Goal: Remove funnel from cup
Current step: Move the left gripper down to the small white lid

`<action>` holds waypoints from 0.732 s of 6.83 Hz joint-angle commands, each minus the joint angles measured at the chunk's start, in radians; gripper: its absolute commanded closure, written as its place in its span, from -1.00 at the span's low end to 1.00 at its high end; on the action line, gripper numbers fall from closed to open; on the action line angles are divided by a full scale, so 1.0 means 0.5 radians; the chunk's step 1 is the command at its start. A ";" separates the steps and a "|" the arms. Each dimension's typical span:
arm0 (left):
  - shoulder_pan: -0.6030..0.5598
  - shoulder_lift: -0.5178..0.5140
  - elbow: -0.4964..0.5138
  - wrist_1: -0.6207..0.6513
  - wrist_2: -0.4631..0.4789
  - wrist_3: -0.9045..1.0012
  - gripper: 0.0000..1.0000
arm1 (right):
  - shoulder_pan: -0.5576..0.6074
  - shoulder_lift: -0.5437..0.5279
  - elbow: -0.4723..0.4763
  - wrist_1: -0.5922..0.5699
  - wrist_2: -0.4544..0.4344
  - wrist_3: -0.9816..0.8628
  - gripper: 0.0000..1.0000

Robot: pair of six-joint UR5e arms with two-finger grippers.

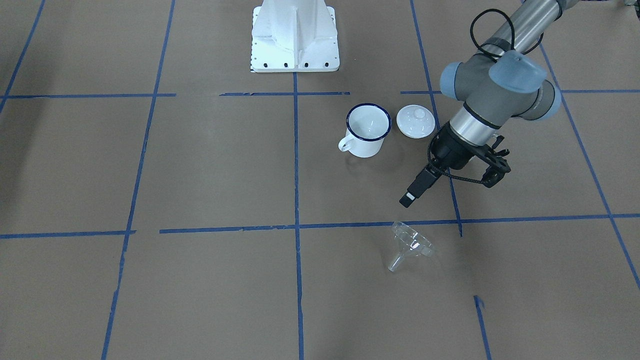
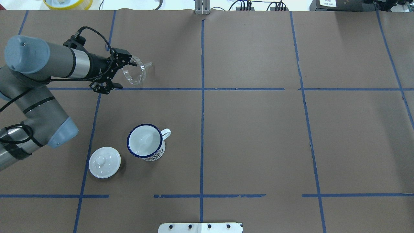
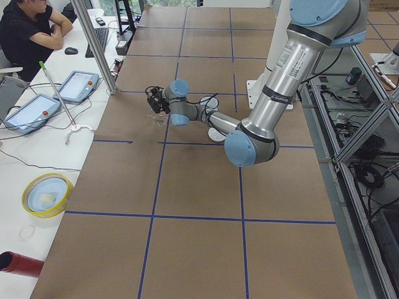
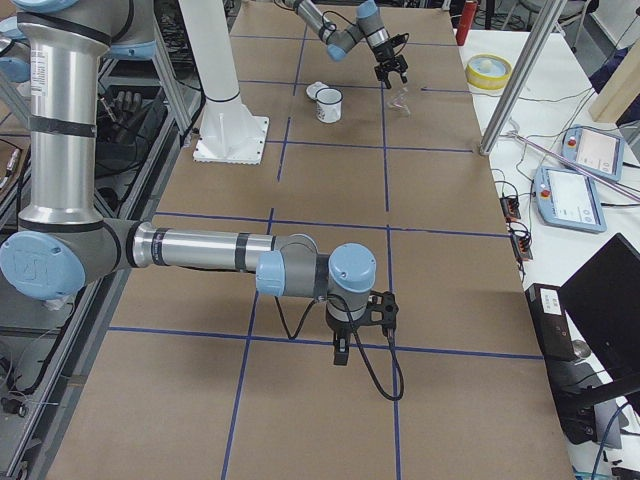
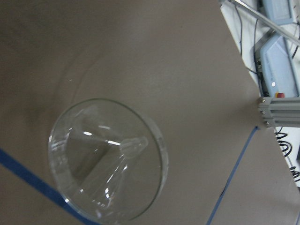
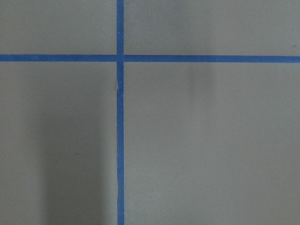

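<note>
I expect the white lid (image 1: 415, 122) to settle flat inside the cup's blue rim when I lower it, because the lid looks about as wide as the cup's opening (image 1: 368, 122).
The clear funnel (image 1: 411, 243) lies on its side on the brown paper, outside the cup, and shows from above (image 2: 134, 72). The left wrist view looks into the funnel's wide mouth (image 5: 108, 159); no fingers show there. My left gripper (image 2: 125, 73) is open and empty, held above the funnel and apart from it. The white cup with the blue rim (image 1: 367, 131) stands upright and empty nearer the robot (image 2: 145, 142). My right gripper (image 4: 350, 345) hovers open over bare paper far from both.
A round white knobbed lid (image 1: 415, 121) (image 2: 104, 162) lies beside the cup. The robot's white base (image 1: 295, 35) stands at the table's near edge. Blue tape lines cross the paper. An operator (image 3: 28, 31) sits at the side table beyond the far edge.
</note>
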 commanded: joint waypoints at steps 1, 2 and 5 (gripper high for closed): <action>0.014 0.113 -0.402 0.775 -0.074 0.087 -1.00 | 0.000 0.000 -0.003 0.000 0.000 0.000 -1.00; 0.075 0.228 -0.513 0.870 -0.074 0.084 -1.00 | 0.000 0.000 -0.003 0.000 0.000 0.000 -1.00; 0.690 0.653 -0.735 0.880 0.210 -0.393 -1.00 | 0.000 0.000 -0.003 0.000 0.000 0.000 -1.00</action>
